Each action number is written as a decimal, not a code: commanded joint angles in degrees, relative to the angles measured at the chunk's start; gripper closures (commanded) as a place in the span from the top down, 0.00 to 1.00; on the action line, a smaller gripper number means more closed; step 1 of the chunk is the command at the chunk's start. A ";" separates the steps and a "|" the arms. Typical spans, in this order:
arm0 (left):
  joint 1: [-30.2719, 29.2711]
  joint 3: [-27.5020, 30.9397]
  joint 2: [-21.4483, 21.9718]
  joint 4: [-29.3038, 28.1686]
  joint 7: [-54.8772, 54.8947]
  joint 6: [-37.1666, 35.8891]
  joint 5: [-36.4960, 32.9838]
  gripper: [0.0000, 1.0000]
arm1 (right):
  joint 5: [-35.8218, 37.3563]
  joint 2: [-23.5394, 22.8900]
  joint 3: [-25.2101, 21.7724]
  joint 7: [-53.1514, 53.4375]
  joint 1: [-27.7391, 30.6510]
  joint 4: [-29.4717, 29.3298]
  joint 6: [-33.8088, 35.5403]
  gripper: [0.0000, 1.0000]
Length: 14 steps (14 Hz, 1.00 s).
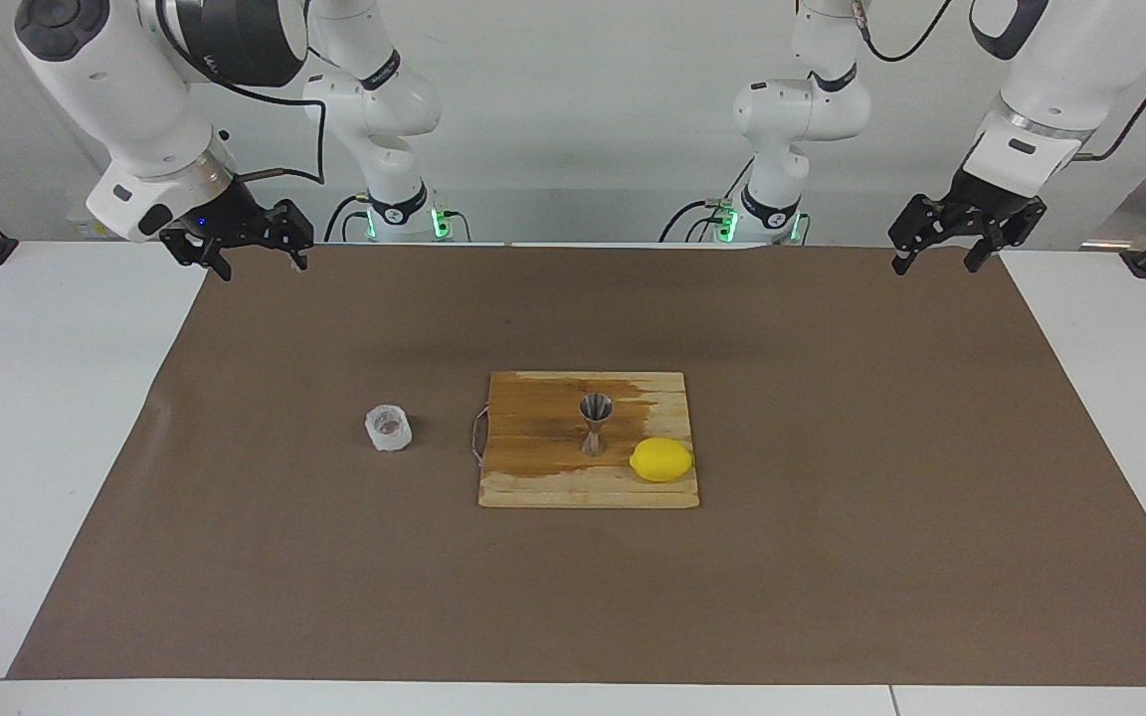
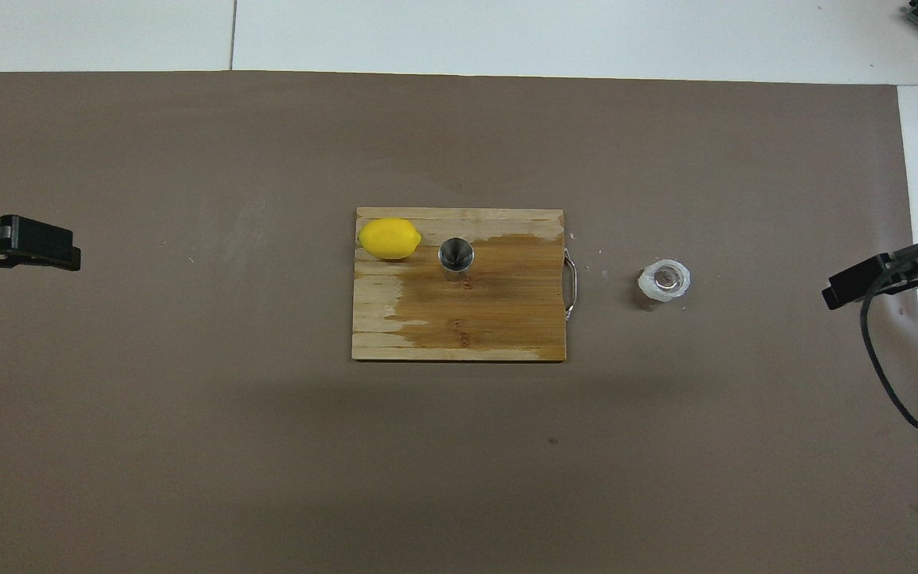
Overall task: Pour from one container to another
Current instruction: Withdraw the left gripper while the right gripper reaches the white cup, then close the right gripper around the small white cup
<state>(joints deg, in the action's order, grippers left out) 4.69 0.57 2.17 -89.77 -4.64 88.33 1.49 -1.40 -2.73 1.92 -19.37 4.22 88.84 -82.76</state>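
Observation:
The glass cup (image 2: 665, 281) should drip a little when the robot pours and carries it back, because small droplets (image 2: 604, 273) are dotted on the mat beside the wire handle.
The small clear faceted glass cup (image 1: 389, 429) (image 2: 664, 280) stands upright on the brown mat, beside the cutting board's wire handle, toward the right arm's end. The steel hourglass jigger (image 1: 595, 423) (image 2: 456, 256) stands upright on the wooden board (image 1: 533, 472) (image 2: 491, 319), with a lemon (image 1: 661, 459) (image 2: 389, 238) close beside it. My right gripper (image 1: 263, 261) (image 2: 841, 291) hangs open and empty over the mat's edge at its own end. My left gripper (image 1: 934, 264) (image 2: 45, 249) hangs open and empty over the mat's edge at the left arm's end. Both are well away from the cup and jigger.
The board has a dark wet-looking patch over much of its top. A brown mat (image 1: 832, 557) covers most of the white table (image 1: 36, 398). A black cable (image 2: 897, 375) loops down from the right arm's wrist.

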 commanded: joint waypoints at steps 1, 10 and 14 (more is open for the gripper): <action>-0.38 0.13 -1.39 2.51 0.86 -3.16 -0.61 1.00 | -4.03 3.52 0.36 -18.78 3.58 9.82 -9.47 1.00; -0.29 0.04 -0.68 0.75 0.95 -2.99 -0.25 1.00 | -34.61 -3.59 0.28 -82.01 9.48 28.82 -29.65 1.00; 0.06 0.04 -0.42 0.21 0.95 -3.78 -0.25 1.00 | -43.06 -7.18 0.36 -100.48 10.37 31.40 -33.34 1.00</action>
<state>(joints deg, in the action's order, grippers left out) 4.73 0.74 1.53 -89.13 -4.36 84.49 1.49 -41.03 -9.24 1.64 -113.16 13.86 119.17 -114.71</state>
